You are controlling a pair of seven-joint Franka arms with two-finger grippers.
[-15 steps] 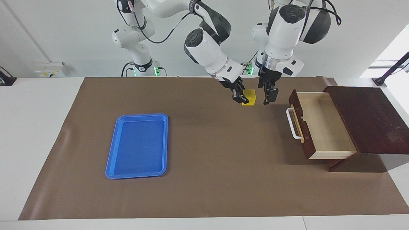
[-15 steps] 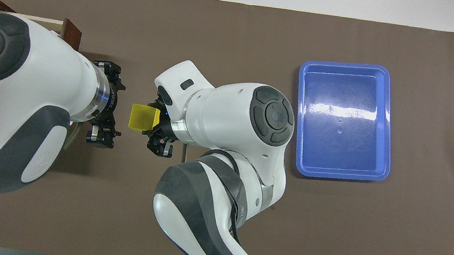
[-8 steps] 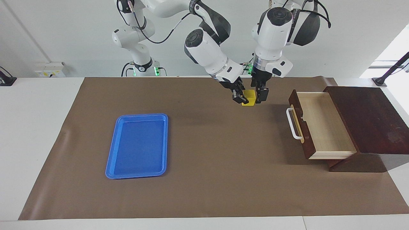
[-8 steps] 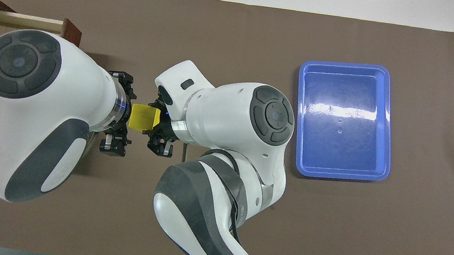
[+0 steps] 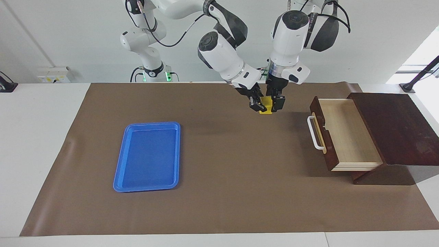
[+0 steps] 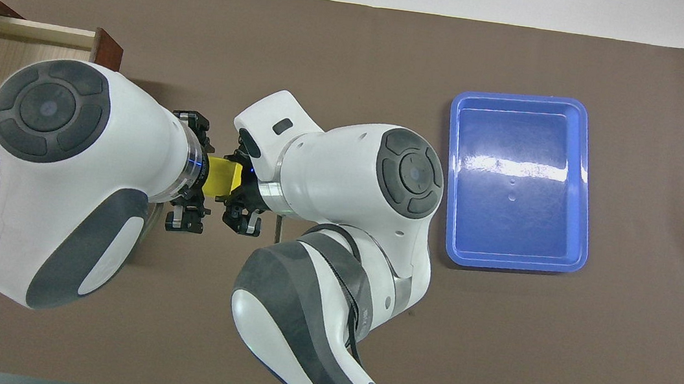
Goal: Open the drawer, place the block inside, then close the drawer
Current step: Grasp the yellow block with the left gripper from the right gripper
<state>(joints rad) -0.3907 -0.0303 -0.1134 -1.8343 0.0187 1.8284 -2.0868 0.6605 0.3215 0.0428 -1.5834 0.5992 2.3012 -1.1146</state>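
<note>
The yellow block is in my right gripper, not yet over the drawer (image 5: 350,138), so my left gripper should close on the block (image 6: 220,177) before my right gripper lets go and moves away.
The yellow block (image 5: 264,105) is held well above the brown mat, between the two grippers; it also shows in the overhead view (image 6: 221,177). My right gripper (image 5: 258,104) is shut on the side of the block toward the right arm's end. My left gripper (image 5: 275,104) is open, with its fingers around the block's other side. The dark brown drawer (image 5: 346,133) stands pulled out of its dark wooden box (image 5: 394,127) at the left arm's end. Its light wood interior is bare, and its white handle (image 5: 312,133) faces the block.
A flat blue tray (image 5: 149,156) lies on the mat toward the right arm's end, farther from the robots than the block. In the overhead view the left arm covers most of the drawer (image 6: 41,41).
My left gripper has moved a little closer to the block and now has its fingers around it. The right gripper and the block have stayed in place.
</note>
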